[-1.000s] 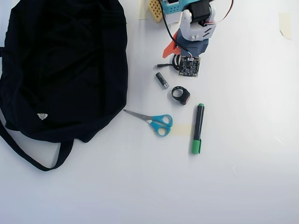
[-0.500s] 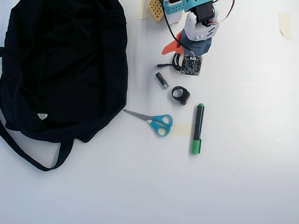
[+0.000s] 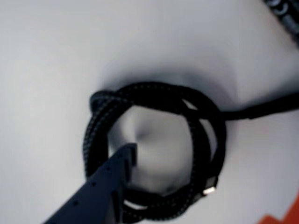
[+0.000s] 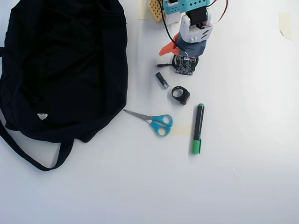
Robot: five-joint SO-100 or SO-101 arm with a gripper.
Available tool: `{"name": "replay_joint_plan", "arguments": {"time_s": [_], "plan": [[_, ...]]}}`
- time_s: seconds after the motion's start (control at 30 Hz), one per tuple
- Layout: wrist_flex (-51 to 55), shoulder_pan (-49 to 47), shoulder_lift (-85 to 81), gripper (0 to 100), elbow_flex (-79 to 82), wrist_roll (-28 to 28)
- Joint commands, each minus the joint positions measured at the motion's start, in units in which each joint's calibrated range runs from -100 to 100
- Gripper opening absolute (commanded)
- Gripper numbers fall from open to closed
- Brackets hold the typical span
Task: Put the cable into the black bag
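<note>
My gripper is about to lift the cable. The cable's parts wind point(image 3: 201, 149) over one another point(image 3: 111, 99) around the ring, so the cable will stay coiled in one bundle.
The black braided cable point(image 3: 154, 100) lies coiled in a ring on the white table, with a silver plug end point(image 3: 210, 190) at its lower right and a tail running off to the right. My gripper point(image 3: 205, 186) is open just above it. The dark blue finger point(image 3: 117, 170) points inside the ring and the orange finger point(image 3: 285, 215) stands outside it to the right. In the overhead view the gripper point(image 4: 176, 58) covers most of the cable point(image 4: 162, 65) at the top centre. The black bag point(image 4: 60, 70) lies flat at the left, well apart from the cable.
Below the gripper in the overhead view lie a small black stick point(image 4: 161, 80), a black ring-shaped piece point(image 4: 180, 94), blue-handled scissors point(image 4: 156, 122) and a green marker point(image 4: 198, 128). The bag's strap point(image 4: 28, 156) loops toward the bottom left.
</note>
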Motion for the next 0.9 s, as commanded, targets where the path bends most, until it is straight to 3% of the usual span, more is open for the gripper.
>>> {"name": "replay_joint_plan", "arguments": {"time_s": [0.0,0.23,0.5,0.87], "plan": [[-3.6,-0.01,-0.53,43,1.68,-0.29],[-9.71,-0.01,-0.45,43,6.63,-0.34],[-9.71,0.07,-0.53,18,6.45,-0.34],[-9.71,0.07,-0.53,8,6.27,-0.34]]}}
